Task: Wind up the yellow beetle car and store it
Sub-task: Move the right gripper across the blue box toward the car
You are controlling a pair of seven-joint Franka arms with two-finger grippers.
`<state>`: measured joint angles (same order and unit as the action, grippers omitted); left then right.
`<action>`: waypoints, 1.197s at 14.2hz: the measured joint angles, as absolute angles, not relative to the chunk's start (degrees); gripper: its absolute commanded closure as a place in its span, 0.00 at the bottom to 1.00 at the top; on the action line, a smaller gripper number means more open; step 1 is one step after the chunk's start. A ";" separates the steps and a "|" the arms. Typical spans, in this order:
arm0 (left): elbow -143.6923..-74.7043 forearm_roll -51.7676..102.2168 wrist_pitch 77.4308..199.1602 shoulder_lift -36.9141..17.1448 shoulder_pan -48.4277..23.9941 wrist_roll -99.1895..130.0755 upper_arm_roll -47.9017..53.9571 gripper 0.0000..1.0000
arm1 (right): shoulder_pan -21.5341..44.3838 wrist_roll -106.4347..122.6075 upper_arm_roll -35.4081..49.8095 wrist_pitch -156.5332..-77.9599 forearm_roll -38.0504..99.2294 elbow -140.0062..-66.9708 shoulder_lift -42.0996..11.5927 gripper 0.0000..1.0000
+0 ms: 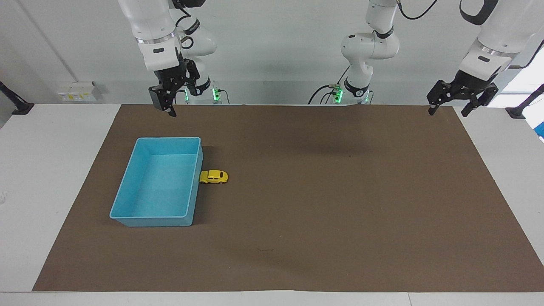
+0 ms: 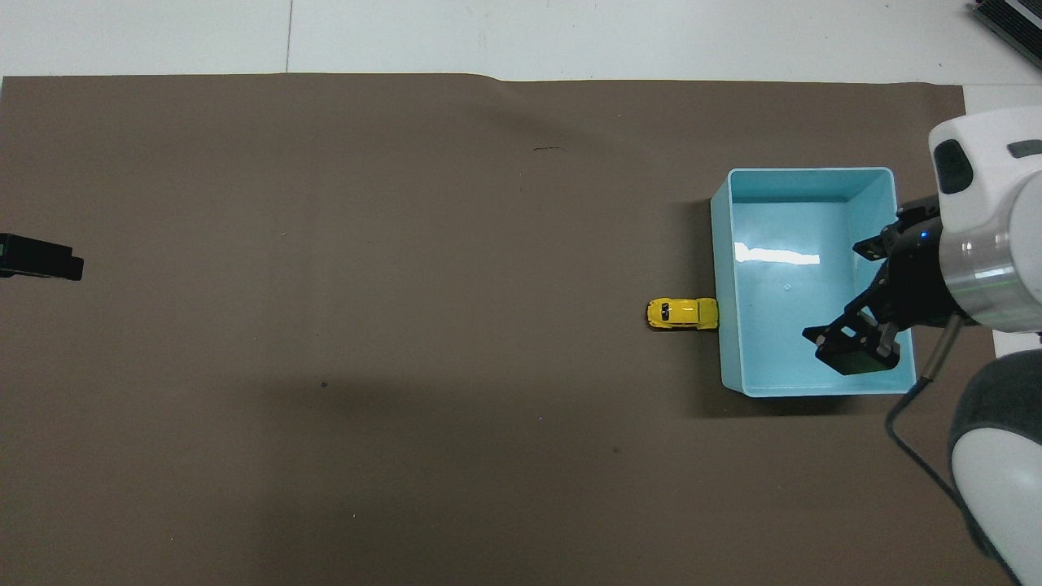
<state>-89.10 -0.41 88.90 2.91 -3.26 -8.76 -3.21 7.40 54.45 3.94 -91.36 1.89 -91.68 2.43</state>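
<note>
The yellow beetle car is standing against the blue tray's side [image 2: 719, 312], far from the robot's left gripper, so next the right gripper grips the car's sides [image 2: 684, 313] and pulls it clear.
The yellow beetle car [image 1: 213, 177] [image 2: 682, 314] stands on its wheels on the brown mat, one end touching the long wall of the blue tray [image 1: 127, 178] [image 2: 716, 244], on the tray's side toward the left arm's end. Nothing lies in the tray. My right gripper [image 1: 168, 109] [image 2: 851, 354] hangs high over a corner of the tray, open and holding nothing. My left gripper [image 1: 448, 112] [image 2: 49, 266] hovers open and holding nothing over the mat's edge at the left arm's end, well away from the car.
The brown mat [image 1: 323, 204] covers most of the white table [image 1: 46, 170]. A cable [image 2: 920, 439] trails from the right wrist over the mat beside the tray.
</note>
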 measured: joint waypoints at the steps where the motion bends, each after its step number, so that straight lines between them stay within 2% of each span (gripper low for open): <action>1: -88.12 -0.56 87.83 2.92 -3.28 -8.77 -2.50 0.00 | 7.53 56.75 3.98 -91.45 1.96 -91.78 1.66 0.00; 6: -88.65 -0.76 87.01 2.84 -3.33 -8.76 1.15 0.00 | 8.96 67.38 4.12 -93.91 2.22 -91.94 -3.06 0.00; 17: -94.28 -0.80 90.65 5.46 -1.72 -8.74 -0.31 0.00 | 10.76 78.14 4.21 -99.69 2.25 -92.18 -11.20 0.00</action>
<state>-94.28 -0.80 90.65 5.46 -1.72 -8.74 -0.31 10.76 78.14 4.21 -99.69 2.25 -92.18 -11.20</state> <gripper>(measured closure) 0.000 0.000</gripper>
